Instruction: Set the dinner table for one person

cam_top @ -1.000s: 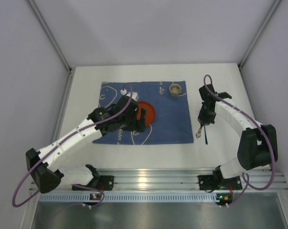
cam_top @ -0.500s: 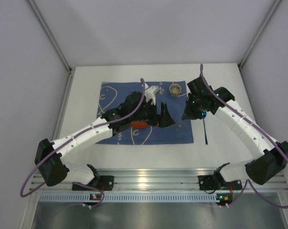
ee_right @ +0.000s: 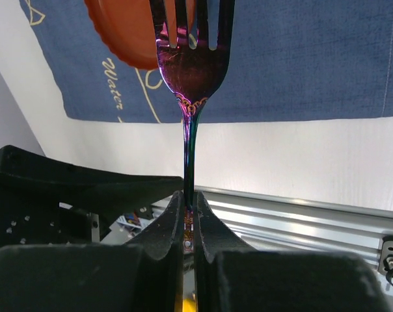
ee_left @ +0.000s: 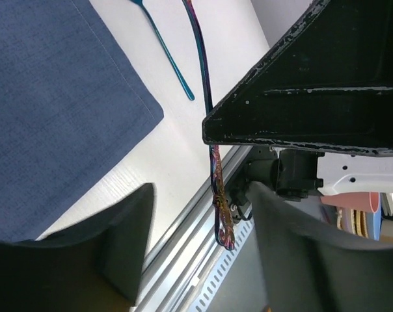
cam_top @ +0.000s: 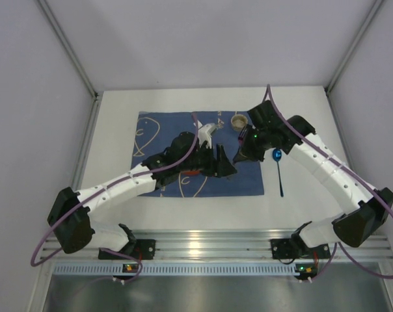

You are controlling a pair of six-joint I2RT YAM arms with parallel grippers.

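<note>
My left gripper should take the fork's handle [ee_left: 220, 211] and put the fork in place, because my right gripper is holding the fork [ee_right: 191, 71] and the fork belongs on my left gripper's side of the plate.
The white dinner table [cam_top: 300, 201] carries a blue patterned mat [cam_top: 248, 179]. An orange plate [cam_top: 191, 172] lies on the mat, mostly hidden under my left arm; it shows at the top of the right wrist view [ee_right: 128, 39]. My right gripper [cam_top: 237, 158] is shut on the handle of an iridescent fork [ee_right: 189, 58], held above the mat's right part with its tines right of the plate. My left gripper [cam_top: 224, 164] is open and empty, hovering right beside it. The fork's handle [ee_left: 216, 175] shows in the left wrist view. A blue spoon [cam_top: 278, 172] lies on the table right of the mat.
A small tan cup [cam_top: 239, 121] stands at the mat's far right corner. An aluminium rail [cam_top: 203, 244] runs along the near table edge. Enclosure walls close in the left, right and back. The two grippers are very close together over the mat.
My right gripper has carried the fork left, from above the spoon to over the mat. My left arm has swung right across the plate, ending beside the right gripper.
</note>
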